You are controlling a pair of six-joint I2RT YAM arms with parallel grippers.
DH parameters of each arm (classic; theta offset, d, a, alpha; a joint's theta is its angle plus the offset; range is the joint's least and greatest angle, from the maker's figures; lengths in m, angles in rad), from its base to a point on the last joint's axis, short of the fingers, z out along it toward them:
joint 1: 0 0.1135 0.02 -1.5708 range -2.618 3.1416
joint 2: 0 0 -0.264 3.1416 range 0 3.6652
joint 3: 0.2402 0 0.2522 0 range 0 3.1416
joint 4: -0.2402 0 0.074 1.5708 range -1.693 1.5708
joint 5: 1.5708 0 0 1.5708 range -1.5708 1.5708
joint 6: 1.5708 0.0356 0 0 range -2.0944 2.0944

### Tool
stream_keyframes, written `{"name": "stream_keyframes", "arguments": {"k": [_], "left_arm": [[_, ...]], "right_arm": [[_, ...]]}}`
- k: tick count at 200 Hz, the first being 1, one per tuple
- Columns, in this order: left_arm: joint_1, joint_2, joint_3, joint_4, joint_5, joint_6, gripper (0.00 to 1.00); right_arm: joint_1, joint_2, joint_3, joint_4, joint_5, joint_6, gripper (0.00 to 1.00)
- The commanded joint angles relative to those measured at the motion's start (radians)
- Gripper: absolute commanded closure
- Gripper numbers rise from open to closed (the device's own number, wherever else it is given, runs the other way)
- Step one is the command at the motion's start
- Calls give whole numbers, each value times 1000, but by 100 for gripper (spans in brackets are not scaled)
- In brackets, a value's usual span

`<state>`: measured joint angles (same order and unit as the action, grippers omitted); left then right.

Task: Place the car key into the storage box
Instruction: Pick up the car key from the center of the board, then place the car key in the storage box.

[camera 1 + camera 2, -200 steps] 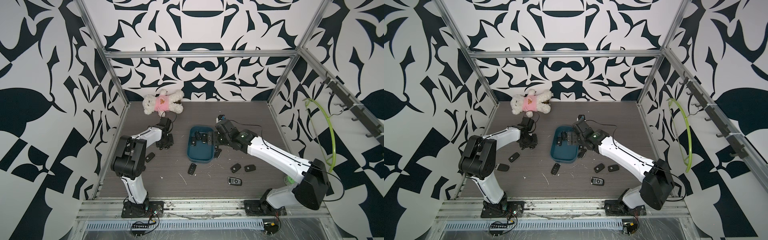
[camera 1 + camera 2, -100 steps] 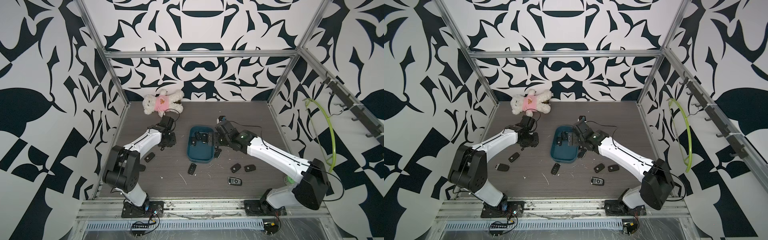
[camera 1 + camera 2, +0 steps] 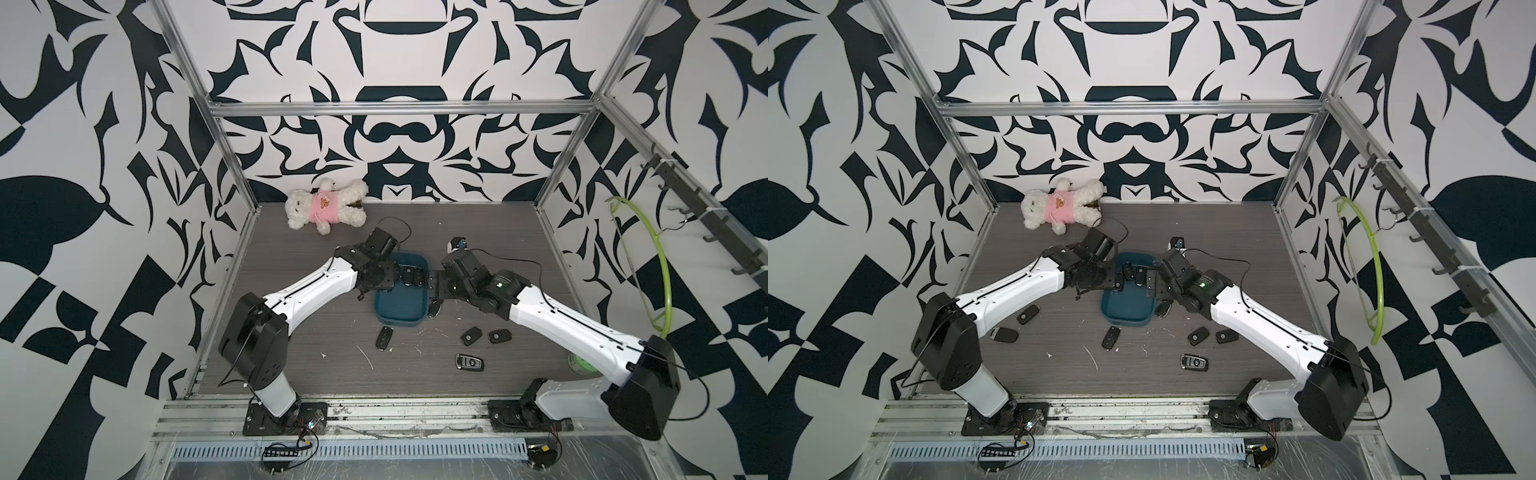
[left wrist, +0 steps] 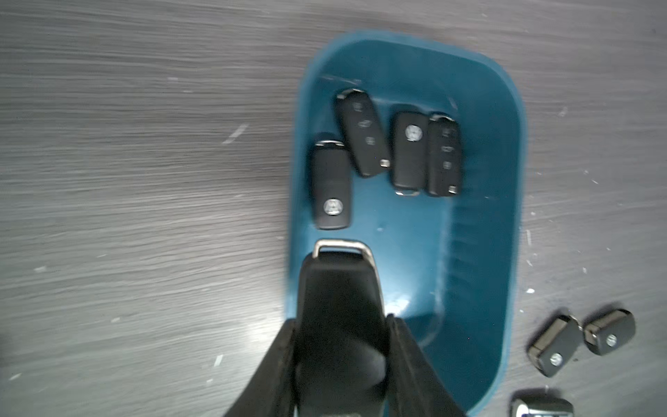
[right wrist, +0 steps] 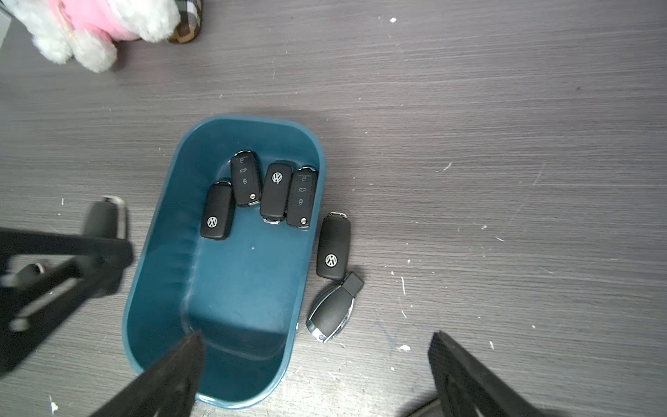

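Observation:
The held key is in line with the long side of the box, so my left gripper should keep moving it down and inward until it touches the box's clear bottom by the lying keys.
My left gripper is shut on a black car key with a silver rim. It holds the key above the left rim of the dark teal storage box. Both top views show this gripper at the box's left wall. Several black keys lie in the far half of the box. My right gripper stands open over the box's right side with nothing between its fingers. The right wrist view also shows the held key.
Two keys lie against the box's right wall. More keys lie on the table in front and at the left. A plush bear lies at the back left.
My left arm has swung right from the table beside the bear's side to the box's left rim, gripper still shut on the key. The right arm has hardly moved.

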<state>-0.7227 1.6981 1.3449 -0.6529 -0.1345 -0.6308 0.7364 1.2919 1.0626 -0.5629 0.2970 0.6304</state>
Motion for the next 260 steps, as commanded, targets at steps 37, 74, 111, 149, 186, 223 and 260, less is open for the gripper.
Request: {"name": "stream_keyframes", "arguments": {"k": [37,74,111,149,186,223,260], "left_arm": [[-57,176,111,-13,33,-27,65],[-57,258,144,-23,35,7,64],[-48,320,172,-28,32,17,64],[-25,359,192,-23,31,26,64],[-22,398,230,-45,24,42,63],[-21,409,235,-55,14,42,62],[-21,411,249,-68,9,42,55]], "right_arm": [[-2,-79,-42,-35,70,33,0],[-5,-90,-46,-42,74,38,0],[-6,-88,-46,-43,74,40,0],[-8,-80,-41,-40,72,38,0],[-8,-69,-33,-40,71,34,0],[-9,-66,-35,-37,70,34,0],[-9,-59,-36,-29,65,34,0]]}}
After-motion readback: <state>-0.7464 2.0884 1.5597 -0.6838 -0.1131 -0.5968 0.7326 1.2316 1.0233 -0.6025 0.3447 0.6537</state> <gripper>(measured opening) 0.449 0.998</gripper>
